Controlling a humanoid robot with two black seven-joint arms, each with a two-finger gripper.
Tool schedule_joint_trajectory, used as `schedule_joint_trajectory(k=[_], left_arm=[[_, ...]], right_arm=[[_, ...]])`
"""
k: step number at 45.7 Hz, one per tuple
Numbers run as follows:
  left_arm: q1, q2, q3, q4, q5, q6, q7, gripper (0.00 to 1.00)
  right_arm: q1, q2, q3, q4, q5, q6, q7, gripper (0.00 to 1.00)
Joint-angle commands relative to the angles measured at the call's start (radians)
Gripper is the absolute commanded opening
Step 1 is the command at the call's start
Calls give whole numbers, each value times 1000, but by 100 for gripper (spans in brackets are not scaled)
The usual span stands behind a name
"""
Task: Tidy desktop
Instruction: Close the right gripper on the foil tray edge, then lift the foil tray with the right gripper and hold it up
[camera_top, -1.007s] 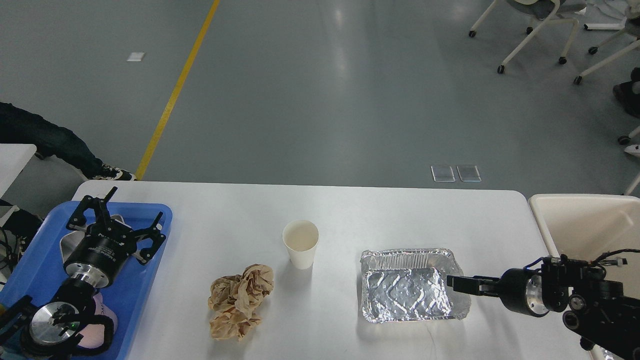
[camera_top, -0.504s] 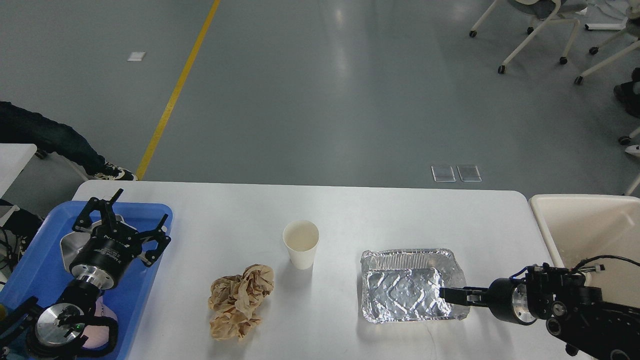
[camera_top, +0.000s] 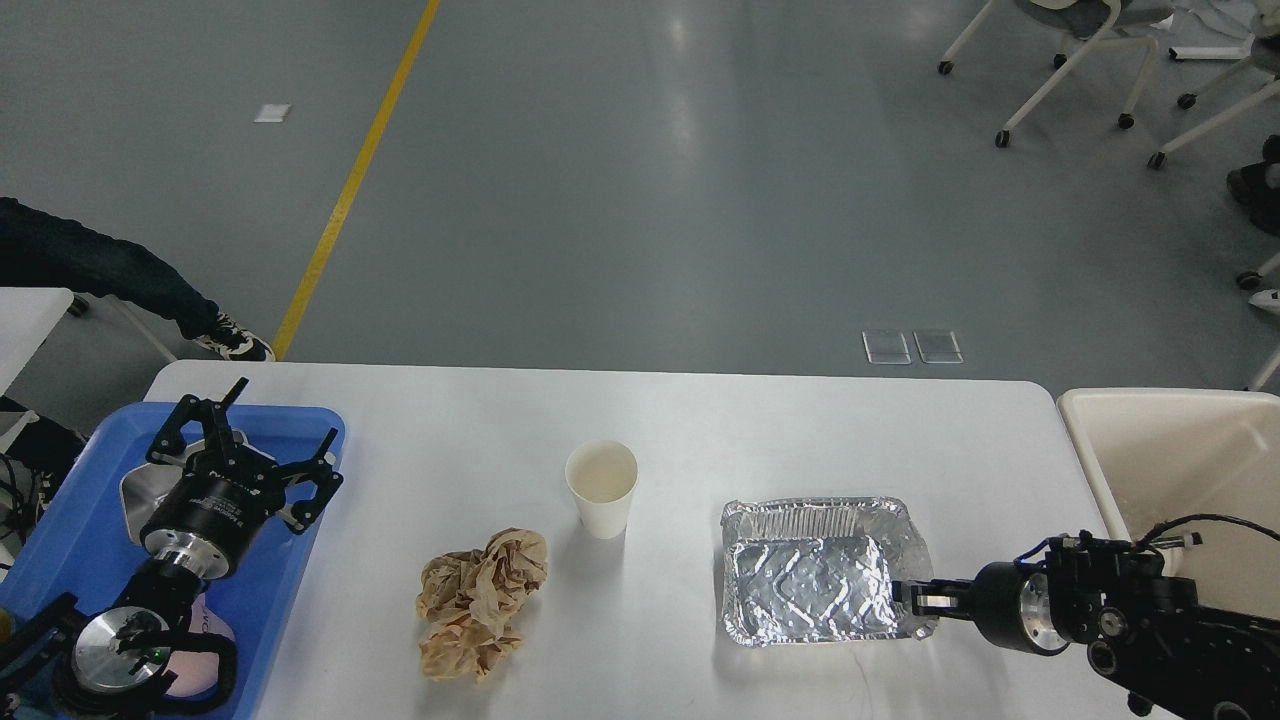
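I expect the white paper cup (camera_top: 602, 494) to turn out empty when I lift and tilt it, because the cup's opening (camera_top: 601, 469) shows only the cup's pale inside.
The white desktop (camera_top: 760, 430) holds a crumpled brown paper wad (camera_top: 480, 600), an upright white paper cup (camera_top: 601, 487) and a crinkled foil tray (camera_top: 810, 580). My right gripper (camera_top: 915, 597) comes in from the right, low over the table. Its fingertips are at the foil tray's dented right rim. The fingers are seen narrow and side-on, so I cannot tell whether they grip the rim. My left gripper (camera_top: 283, 412) is open and empty, hovering over the blue tray (camera_top: 90, 530) at the table's left end.
A cream bin (camera_top: 1170, 460) stands off the table's right end. The blue tray holds a silvery item (camera_top: 135, 490) and a pink one (camera_top: 205, 625), partly hidden by my left arm. Chairs (camera_top: 1080, 60) stand far back right; a person's leg (camera_top: 100, 275) is at left.
My right gripper has dropped lower and moved left to the foil tray's right rim. The left gripper has shifted slightly. The foil tray, cup and paper have not moved.
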Motion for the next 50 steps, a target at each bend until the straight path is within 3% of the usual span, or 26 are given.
schedule_joint_trajectory(k=[1, 17, 37, 50], left_arm=[[-1, 0, 0, 0, 0, 0, 0, 97], [-3, 0, -2, 0, 0, 0, 0, 97], [-6, 2, 17, -1, 0, 0, 3, 97], [-14, 0, 17, -1, 0, 2, 8, 97]], right_arm=[[6, -7, -3, 10, 2, 2, 12, 0], [26, -125, 10, 53, 205, 90, 26, 0], [205, -503, 71, 239, 432, 245, 26, 0], [337, -469, 71, 235, 436, 268, -3, 0]])
